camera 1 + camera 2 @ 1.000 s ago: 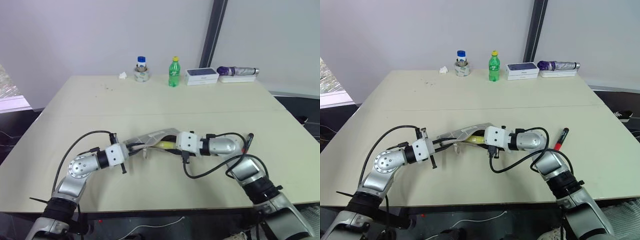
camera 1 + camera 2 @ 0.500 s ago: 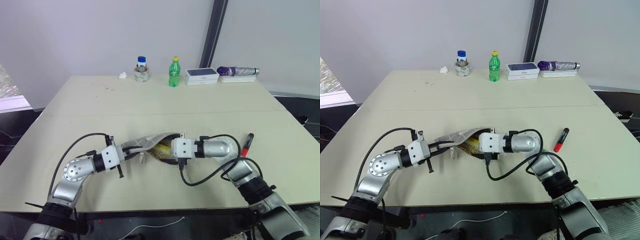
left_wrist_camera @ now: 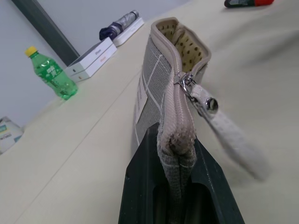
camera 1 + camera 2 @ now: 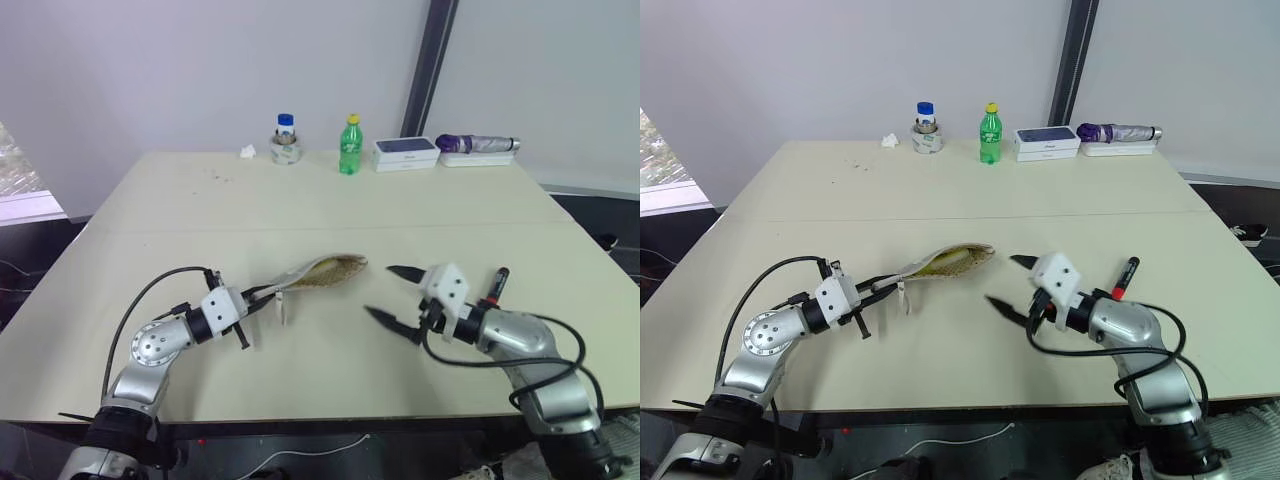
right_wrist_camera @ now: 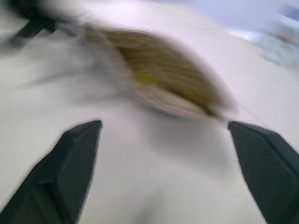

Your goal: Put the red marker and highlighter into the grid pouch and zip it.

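Observation:
My gripper will make the grid pouch's opening point(image 4: 335, 270) close toward its loose end by pulling the zipper, as the zipper pull point(image 4: 282, 308) hangs beside my left gripper.
The grid pouch point(image 4: 322, 270) hangs just above the table's middle, its mouth open toward my right arm, showing a yellowish lining. My left gripper point(image 4: 262, 296) is shut on the pouch's closed end point(image 3: 175, 140), and the zipper pull point(image 3: 209, 105) dangles beside it. A blurred bright yellow patch point(image 5: 145, 78) inside the mouth looks like the highlighter. My right gripper point(image 4: 394, 297) stands open and empty, a short way right of the pouch mouth and pointing at it. The red marker point(image 4: 494, 288) lies on the table just right of my right hand.
Along the table's far edge stand a white jar with a blue lid point(image 4: 285, 140), a green bottle point(image 4: 347, 145), a white box point(image 4: 404, 152) and a purple folded umbrella point(image 4: 475, 143). A small crumpled tissue point(image 4: 245, 151) lies left of the jar.
My right gripper has left the pouch mouth, swung away to the right and opened wide. The pouch now hangs from my left gripper alone, its yellow content less exposed.

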You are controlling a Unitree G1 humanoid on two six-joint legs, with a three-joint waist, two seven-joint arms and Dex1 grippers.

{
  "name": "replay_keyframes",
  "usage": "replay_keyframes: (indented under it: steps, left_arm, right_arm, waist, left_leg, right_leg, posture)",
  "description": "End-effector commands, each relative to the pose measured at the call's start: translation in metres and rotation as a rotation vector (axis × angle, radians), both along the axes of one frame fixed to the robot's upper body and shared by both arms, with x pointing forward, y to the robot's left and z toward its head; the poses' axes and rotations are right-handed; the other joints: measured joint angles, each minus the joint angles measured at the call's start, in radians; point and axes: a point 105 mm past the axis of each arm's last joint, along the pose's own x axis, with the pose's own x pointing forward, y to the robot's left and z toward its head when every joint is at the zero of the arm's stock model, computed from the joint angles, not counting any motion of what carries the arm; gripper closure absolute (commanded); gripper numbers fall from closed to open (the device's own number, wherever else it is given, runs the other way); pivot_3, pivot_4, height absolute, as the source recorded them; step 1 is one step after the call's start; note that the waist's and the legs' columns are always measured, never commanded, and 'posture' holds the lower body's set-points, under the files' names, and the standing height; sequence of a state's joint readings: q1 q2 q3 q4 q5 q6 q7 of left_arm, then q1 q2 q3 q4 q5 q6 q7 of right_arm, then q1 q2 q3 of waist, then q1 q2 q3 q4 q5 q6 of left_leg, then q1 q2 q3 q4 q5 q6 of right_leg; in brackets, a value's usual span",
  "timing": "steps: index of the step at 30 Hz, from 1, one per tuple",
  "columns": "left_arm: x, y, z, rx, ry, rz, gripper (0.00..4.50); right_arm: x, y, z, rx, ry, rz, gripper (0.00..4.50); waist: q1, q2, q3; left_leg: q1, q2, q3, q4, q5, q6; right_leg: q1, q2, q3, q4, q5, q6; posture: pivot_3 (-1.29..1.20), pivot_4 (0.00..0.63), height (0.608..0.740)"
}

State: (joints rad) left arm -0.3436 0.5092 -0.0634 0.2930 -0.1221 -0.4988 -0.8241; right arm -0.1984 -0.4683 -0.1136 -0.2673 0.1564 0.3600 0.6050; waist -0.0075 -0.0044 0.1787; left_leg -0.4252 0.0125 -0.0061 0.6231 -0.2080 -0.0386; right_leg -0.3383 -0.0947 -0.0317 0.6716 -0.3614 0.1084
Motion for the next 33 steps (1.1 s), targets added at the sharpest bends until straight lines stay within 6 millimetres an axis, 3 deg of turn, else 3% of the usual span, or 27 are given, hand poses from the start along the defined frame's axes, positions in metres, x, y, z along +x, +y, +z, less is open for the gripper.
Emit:
replay_keyframes:
  steps: [1,7,16,19,25,26,29,33]
  left_arm:
    - [0.000,-0.006,0.005,0.005,-0.045,-0.021,4.50]
    - [-0.002,-0.011,0.002,0.020,-0.039,-0.042,4.50]
    - [-0.008,-0.005,0.001,0.034,-0.042,-0.025,4.50]
    - [-0.011,-0.005,0.000,0.033,-0.037,-0.019,4.50]
    - [-0.012,-0.007,0.001,0.030,-0.041,-0.017,4.50]
    - [-0.012,-0.007,0.001,0.029,-0.041,-0.016,4.50]
    - [-0.012,-0.009,0.000,0.028,-0.039,-0.019,4.50]
    - [-0.011,-0.011,0.001,0.027,-0.038,-0.023,4.50]
  right_arm:
    - [0.010,-0.062,0.011,0.101,-0.054,-0.454,0.04]
    - [0.010,-0.094,-0.009,0.120,0.026,-0.747,0.04]
    - [0.005,-0.108,-0.047,0.280,0.238,-0.921,0.04]
    - [0.007,-0.106,-0.048,0.324,0.260,-0.917,0.85]
    - [0.014,-0.102,-0.040,0.337,0.237,-0.888,4.01]
    - [0.015,-0.102,-0.038,0.355,0.226,-0.882,4.24]
    - [0.020,-0.091,-0.027,0.420,0.186,-0.778,4.21]
    - [0.018,-0.030,0.015,0.389,0.050,-0.259,4.21]
  waist:
    - [0.000,0.000,0.000]
    - [-0.003,0.000,0.000]
    - [-0.005,0.001,0.000]
    - [-0.004,0.001,0.000]
    - [-0.004,0.001,0.000]
    - [-0.004,0.001,0.000]
    - [-0.005,0.001,0.000]
    - [-0.007,0.001,0.000]
  left_leg:
    - [0.000,0.000,0.000,0.000,0.000,0.000]
    - [0.000,-0.001,0.001,-0.003,0.002,-0.003]
    - [0.000,0.000,0.001,-0.004,0.000,0.000]
    - [0.000,0.000,0.000,-0.005,0.000,0.000]
    - [0.000,0.000,0.000,-0.005,0.000,0.001]
    - [0.000,0.000,0.000,-0.005,0.000,0.001]
    - [0.000,0.000,0.000,-0.005,0.000,0.001]
    - [0.000,0.000,0.001,-0.005,0.000,0.001]
  right_leg:
    - [0.000,0.000,0.000,0.000,0.000,0.000]
    - [-0.002,0.000,0.001,-0.001,0.000,0.000]
    - [-0.002,0.000,0.002,-0.001,0.000,0.000]
    - [-0.002,0.000,0.002,-0.001,0.000,0.000]
    - [-0.003,0.000,0.002,-0.001,0.000,0.000]
    - [-0.003,0.000,0.002,-0.001,0.000,0.000]
    - [-0.003,0.000,0.002,-0.001,0.000,0.000]
    - [-0.004,0.000,0.003,-0.001,0.000,0.000]
  posture:
    - [0.00,0.150,0.740]
    - [0.00,0.150,0.740]
    - [0.00,0.150,0.740]
    - [0.00,0.150,0.740]
    - [0.00,0.150,0.740]
    - [0.00,0.150,0.740]
    - [0.00,0.150,0.740]
    - [0.00,0.150,0.740]
